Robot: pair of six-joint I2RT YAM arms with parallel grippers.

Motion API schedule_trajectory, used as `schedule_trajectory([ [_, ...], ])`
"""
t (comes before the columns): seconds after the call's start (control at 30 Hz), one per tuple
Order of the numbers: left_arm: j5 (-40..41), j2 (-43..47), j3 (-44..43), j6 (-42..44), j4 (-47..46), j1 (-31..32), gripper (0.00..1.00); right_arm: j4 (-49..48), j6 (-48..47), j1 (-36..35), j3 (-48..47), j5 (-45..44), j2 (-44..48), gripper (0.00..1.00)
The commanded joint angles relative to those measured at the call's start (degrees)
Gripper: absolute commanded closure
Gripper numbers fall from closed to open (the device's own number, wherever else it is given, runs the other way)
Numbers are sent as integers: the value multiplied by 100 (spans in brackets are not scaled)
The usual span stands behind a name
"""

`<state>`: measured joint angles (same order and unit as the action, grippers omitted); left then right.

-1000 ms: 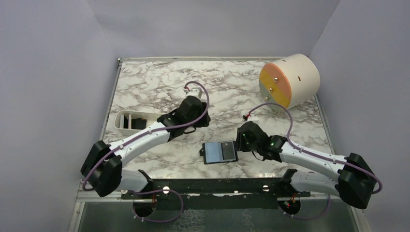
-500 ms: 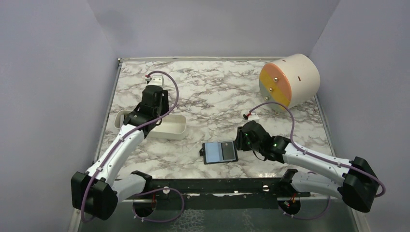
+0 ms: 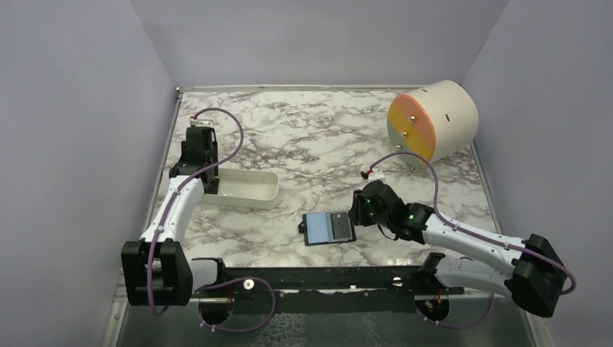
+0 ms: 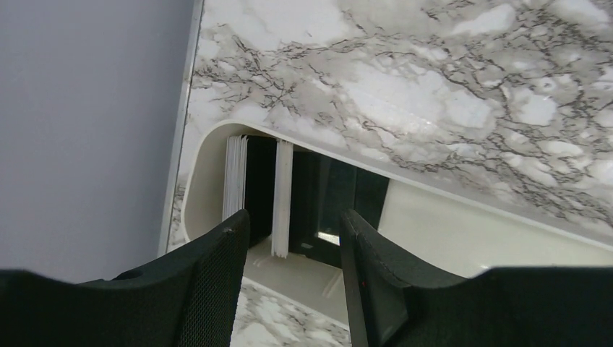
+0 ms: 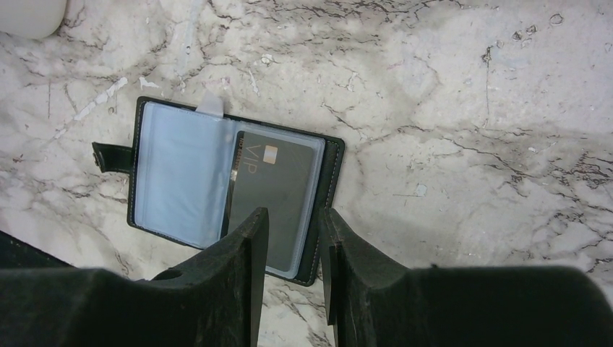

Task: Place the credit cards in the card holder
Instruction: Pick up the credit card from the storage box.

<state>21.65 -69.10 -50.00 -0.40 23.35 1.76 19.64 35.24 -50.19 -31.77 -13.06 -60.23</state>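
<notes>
The credit cards [image 4: 283,195] stand on edge between my left gripper's open fingers, so I should continue down into the white tray [image 4: 262,259] until those fingers can close on them.
The card holder [image 3: 318,228] lies open on the marble, light blue sleeves up [image 5: 177,173]. One dark credit card [image 5: 273,195] marked VIP sits in its right sleeve. My right gripper [image 5: 293,217] hangs open over the holder's right edge [image 3: 356,215], nothing between its fingers. More credit cards [image 4: 282,188] stand on edge in the left end of the white tray [image 4: 463,231], some white-edged, some dark [image 4: 340,195]. My left gripper [image 4: 294,215] is open just short of them, over the tray's left end [image 3: 206,177], which it hides from above.
A large cream drum [image 3: 432,119] with an orange and yellow face lies at the back right. The white tray [image 3: 253,189] runs from the table's left side in toward the middle, its left end close to the raised edge and the left wall.
My left arm has swung from the table's middle out to the left end of the tray. The right arm and the card holder have barely moved.
</notes>
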Motion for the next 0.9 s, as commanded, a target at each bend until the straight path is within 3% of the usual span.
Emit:
schedule_trajectory([
  [0.0, -458, -136, 237, 898, -391, -324, 48, -162, -147, -28, 11, 38, 67, 67],
  [0.17, -878, -226, 552, 983, -1025, -760, 48, -249, -158, -34, 59, 78, 68, 67],
  [0.5, -933, -923, 454, 1242, -1343, -930, 48, -232, -190, -34, 34, 30, 136, 67],
  [0.87, -166, -1279, 366, 1430, -1379, -993, 48, -220, -219, -34, 22, -69, 193, 67],
])
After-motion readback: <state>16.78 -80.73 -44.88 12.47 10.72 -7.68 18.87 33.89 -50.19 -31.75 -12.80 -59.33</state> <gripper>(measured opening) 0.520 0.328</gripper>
